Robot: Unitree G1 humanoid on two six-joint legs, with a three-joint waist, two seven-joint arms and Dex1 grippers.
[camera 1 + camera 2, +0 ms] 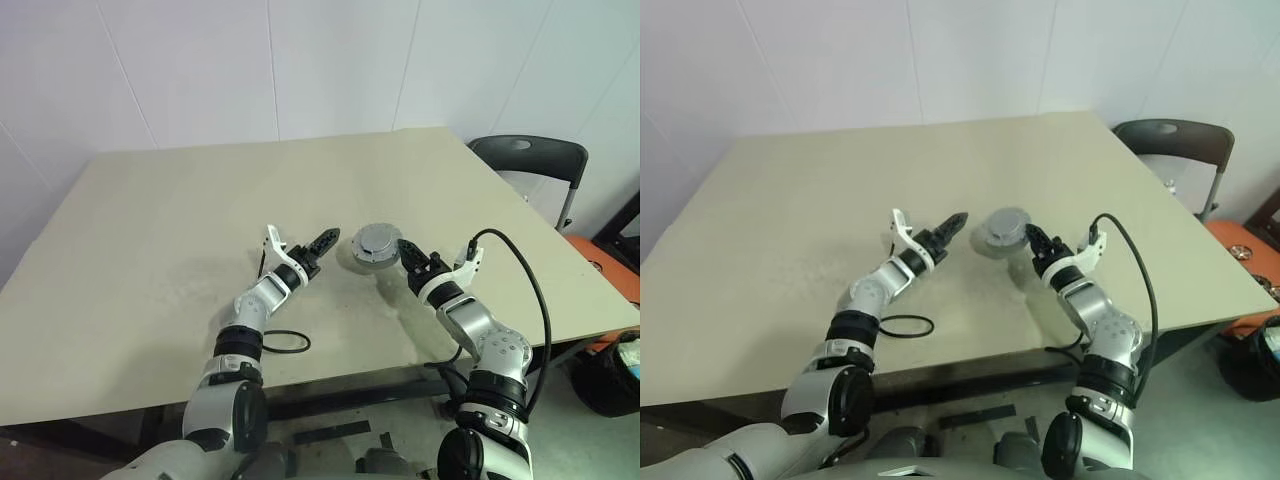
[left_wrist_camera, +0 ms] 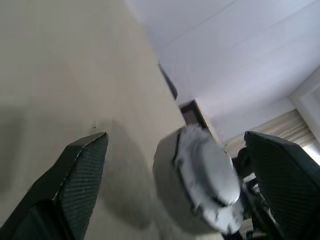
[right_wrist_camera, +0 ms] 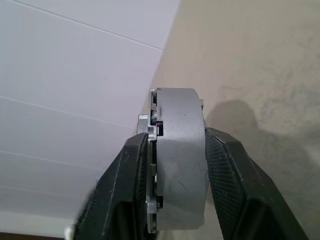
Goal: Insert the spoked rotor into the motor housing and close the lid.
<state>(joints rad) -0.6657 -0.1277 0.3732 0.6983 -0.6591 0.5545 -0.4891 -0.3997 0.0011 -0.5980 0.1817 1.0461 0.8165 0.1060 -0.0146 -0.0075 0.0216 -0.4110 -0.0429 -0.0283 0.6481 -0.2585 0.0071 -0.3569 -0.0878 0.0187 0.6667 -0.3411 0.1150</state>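
Observation:
The lid (image 1: 378,238) is flush along a thin dark seam (image 2: 185,187). The lid should stay closed and move along with the motor housing when I carry the housing.
The motor housing (image 1: 372,256) is a short silver-grey cylinder near the table's middle. The lid (image 1: 378,239) lies flat on top of it, with a thin seam between them in the right wrist view. My right gripper (image 1: 408,254) is shut on the motor housing (image 3: 181,150), one finger on the lid (image 3: 151,150) side and one on the base. My left gripper (image 1: 318,250) stands open just left of the housing, touching nothing. In the left wrist view the housing (image 2: 167,170) and lid (image 2: 210,175) sit between its spread fingers (image 2: 75,185). The spoked rotor is hidden.
A loop of thin black cable hangs beside my left forearm. A dark chair (image 1: 530,160) stands past the table's far right corner. Orange and dark objects (image 1: 610,370) sit on the floor to the right.

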